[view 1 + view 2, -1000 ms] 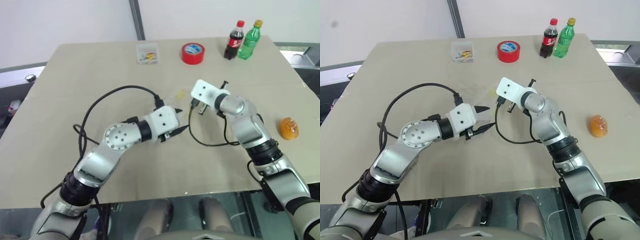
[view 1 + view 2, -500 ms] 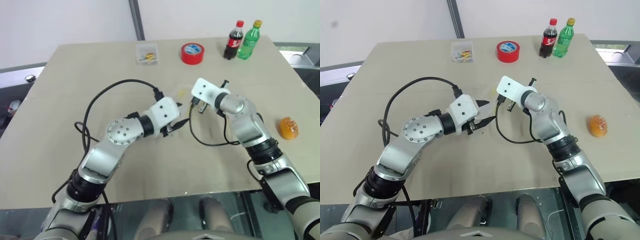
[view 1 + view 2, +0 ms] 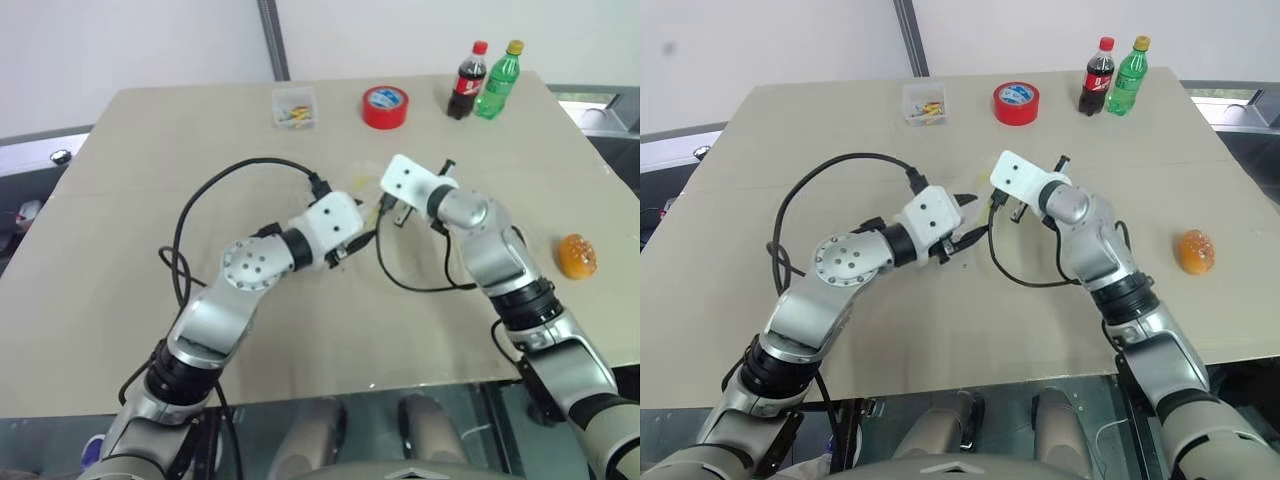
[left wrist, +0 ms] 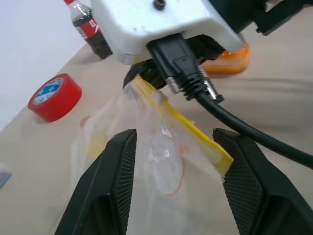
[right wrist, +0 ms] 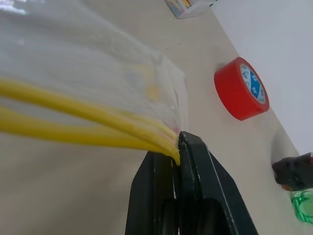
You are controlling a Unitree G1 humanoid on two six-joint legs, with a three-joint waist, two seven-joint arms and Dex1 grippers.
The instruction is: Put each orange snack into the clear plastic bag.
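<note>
The bag's yellow strip [image 4: 186, 125] runs as a band above limp film [image 4: 164, 164], so it should curl into an open loop when my left gripper holds one end of it.
The clear plastic bag [image 4: 161, 147] hangs crinkled in mid-table, its yellow strip [image 5: 98, 117] pinched at one end by my right gripper [image 5: 178, 142], which is shut on it. My left gripper [image 4: 176, 134] is open, one black finger on each side of the bag's mouth; whether they touch it I cannot tell. In the head views the two grippers meet at the table's middle, the left gripper [image 3: 365, 237] just below the right gripper [image 3: 385, 208]. One orange snack [image 3: 577, 256] lies on the table far to the right, away from both grippers.
At the back of the table stand a red tape roll [image 3: 385, 106], a cola bottle [image 3: 467, 82], a green bottle [image 3: 499, 80] and a small clear box [image 3: 295, 106]. Black cables loop over the table beside each arm. The table's right edge runs close to the snack.
My left arm has turned and edged its gripper up toward the bag's mouth. The right gripper has kept still, holding the bag.
</note>
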